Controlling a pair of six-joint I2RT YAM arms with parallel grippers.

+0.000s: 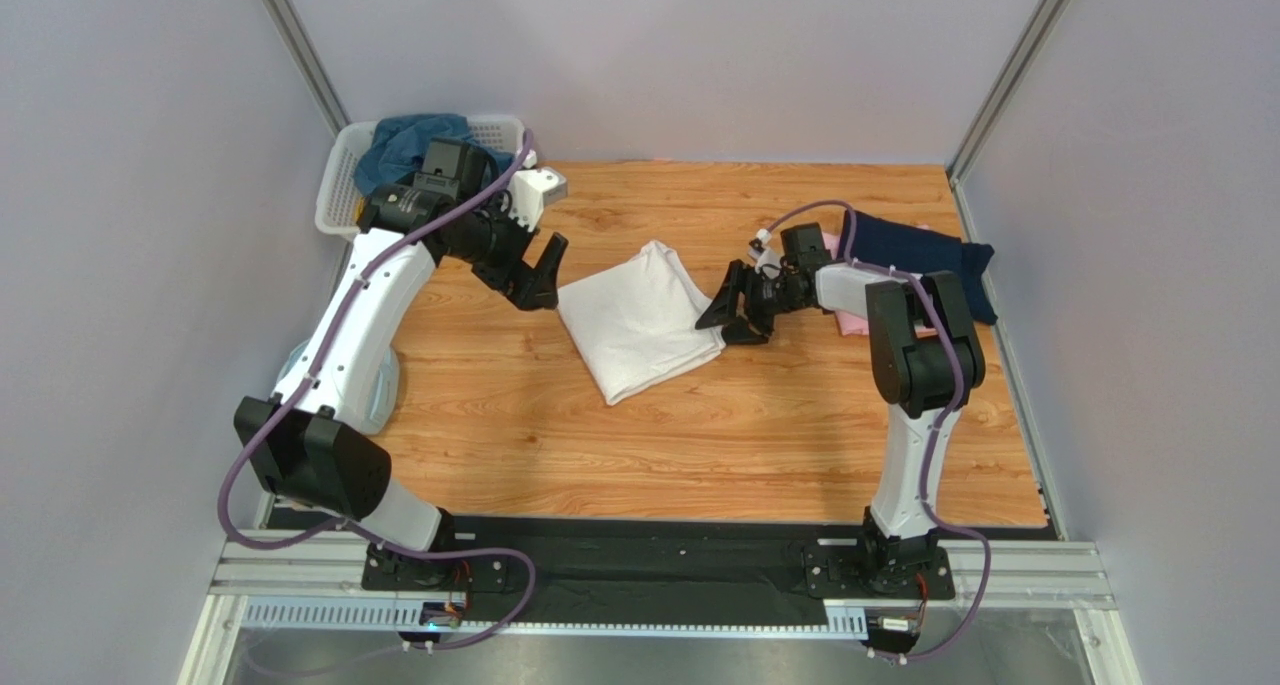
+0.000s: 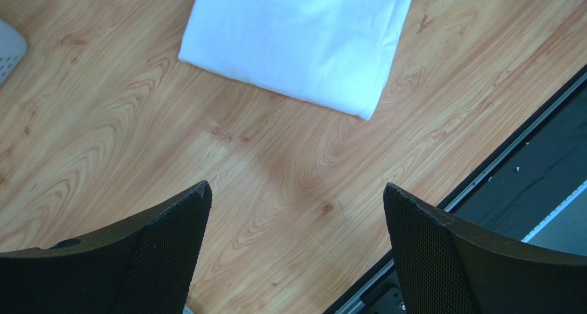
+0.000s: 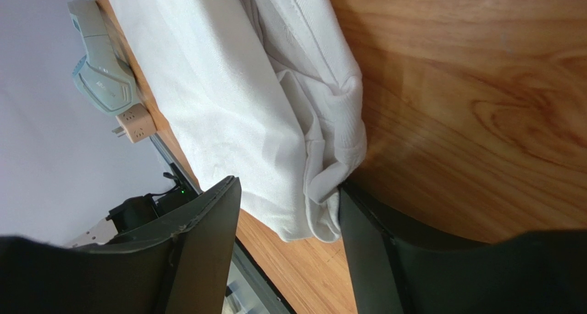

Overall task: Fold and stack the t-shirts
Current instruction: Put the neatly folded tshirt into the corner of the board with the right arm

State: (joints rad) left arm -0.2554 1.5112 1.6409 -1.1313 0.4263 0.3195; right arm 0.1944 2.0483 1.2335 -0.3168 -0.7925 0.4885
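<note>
The white t-shirt's bunched corner alone is between my right gripper's open fingers, so next my right gripper should close on that corner before it stacks the t-shirt.
A white t-shirt lies folded in the middle of the wooden table. My right gripper is low at its right edge. In the right wrist view a bunched corner of the white t-shirt sits between the jaws of the right gripper; the jaws are apart, one finger touches the cloth and the other stands off it. My left gripper hovers open just left of the shirt, holding nothing. The left wrist view shows the left gripper over bare wood with the white t-shirt beyond it. A navy t-shirt and a pink one lie behind the right arm.
A white slatted basket at the back left corner holds a teal-blue t-shirt. Light-blue headphones lie on the table at its left edge. Grey walls close in on both sides. A black rail runs along the near edge.
</note>
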